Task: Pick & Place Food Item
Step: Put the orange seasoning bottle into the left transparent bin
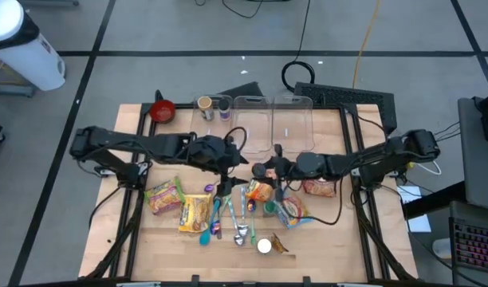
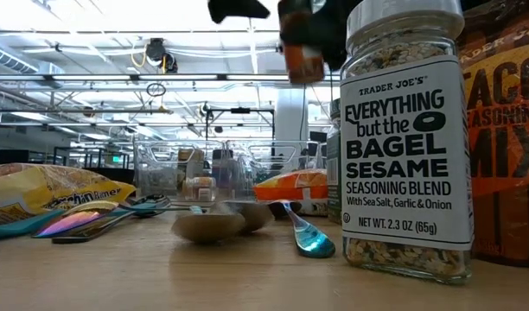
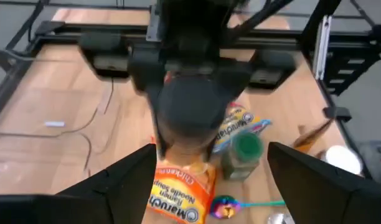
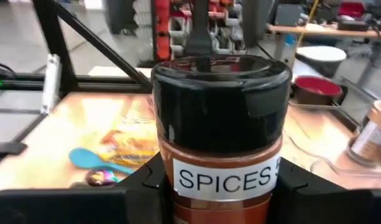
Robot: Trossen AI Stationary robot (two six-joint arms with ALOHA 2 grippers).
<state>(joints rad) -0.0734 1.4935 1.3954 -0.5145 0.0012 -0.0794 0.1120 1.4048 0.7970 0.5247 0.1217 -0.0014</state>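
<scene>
The robot's left gripper should first take the spice jar point(image 2: 302, 60) from the right gripper, because the clear container with the small jars point(image 1: 211, 123) is on the left gripper's side.
A spice jar point(image 4: 220, 155) with a black lid and a white "SPICES" label is held in the air over the table's middle by my right gripper point(image 4: 218, 186). It also shows in the low view point(image 2: 302, 53) and the left wrist view point(image 3: 185, 127). My right gripper point(image 1: 264, 170) reaches in from the right. My left gripper point(image 1: 230, 159) is open and empty, just left of the jar. Its two fingers point(image 3: 116, 183) stand wide apart, pointing at the jar without touching it. My right gripper pinches the jar's body just below the black lid point(image 4: 178, 180) between its two fingers, one on each side of the label. The fingers come about level from the table's right side. The jar is lifted clear of the table, roughly upright point(image 2: 302, 65).
Below the jar lie ramen packets point(image 1: 166, 196), coloured spoons point(image 1: 228, 215), an orange packet point(image 1: 260, 190) and a green-lidded jar point(image 1: 270, 207). A bagel seasoning jar point(image 2: 404, 138) stands near the front edge. Clear containers point(image 1: 272, 119), small jars and a red bowl point(image 1: 163, 110) stand at the back.
</scene>
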